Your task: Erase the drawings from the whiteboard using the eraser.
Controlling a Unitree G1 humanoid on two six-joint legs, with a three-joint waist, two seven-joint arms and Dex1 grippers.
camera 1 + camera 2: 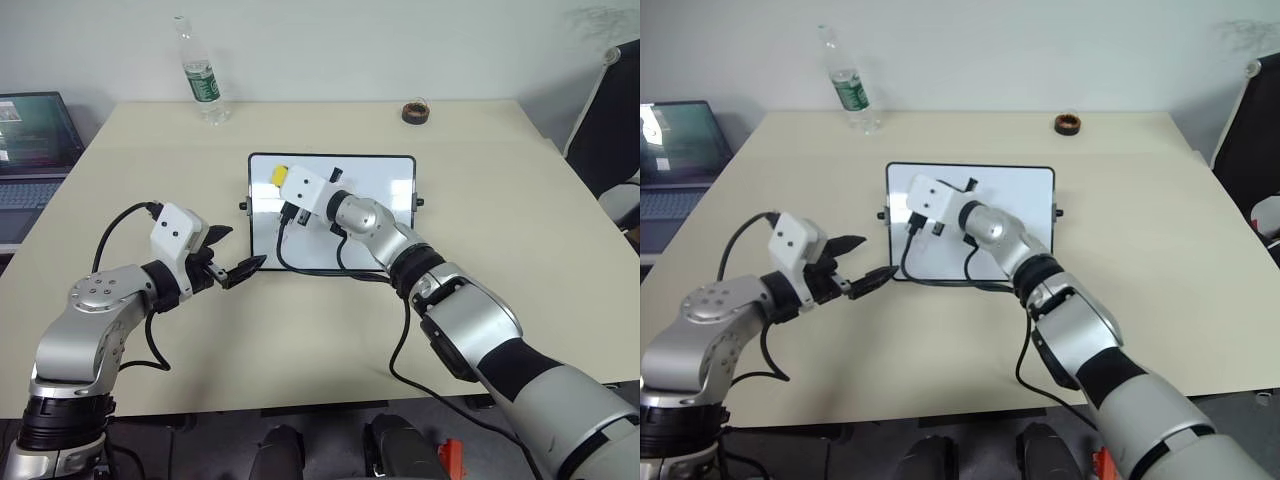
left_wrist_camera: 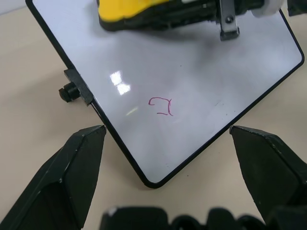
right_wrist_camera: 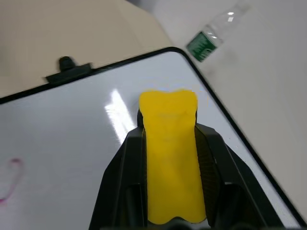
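Observation:
The eraser (image 1: 279, 175) is at the whiteboard's far corner, past the red drawing. My right gripper should sweep back over that drawing (image 2: 161, 106) toward the whiteboard's near edge.
The whiteboard (image 1: 385, 190) lies flat on the middle of the table, black-framed, with small knobs at its sides. My right gripper (image 3: 169, 132) is shut on the yellow eraser (image 3: 170, 158), which it holds over the board's far left corner (image 1: 279, 175). One red drawing (image 2: 161, 106) sits near the board's near left corner, and a pink mark (image 3: 12, 179) shows beside the eraser. My left gripper (image 1: 235, 252) hovers open and empty just off that near left corner, its fingers (image 2: 72, 167) spread wide.
A clear water bottle (image 1: 200, 75) stands at the table's far left. A small dark ring (image 1: 415, 111) lies at the far edge right of centre. An open laptop (image 1: 35, 150) sits off the left side. A black chair (image 1: 610, 120) stands at the right.

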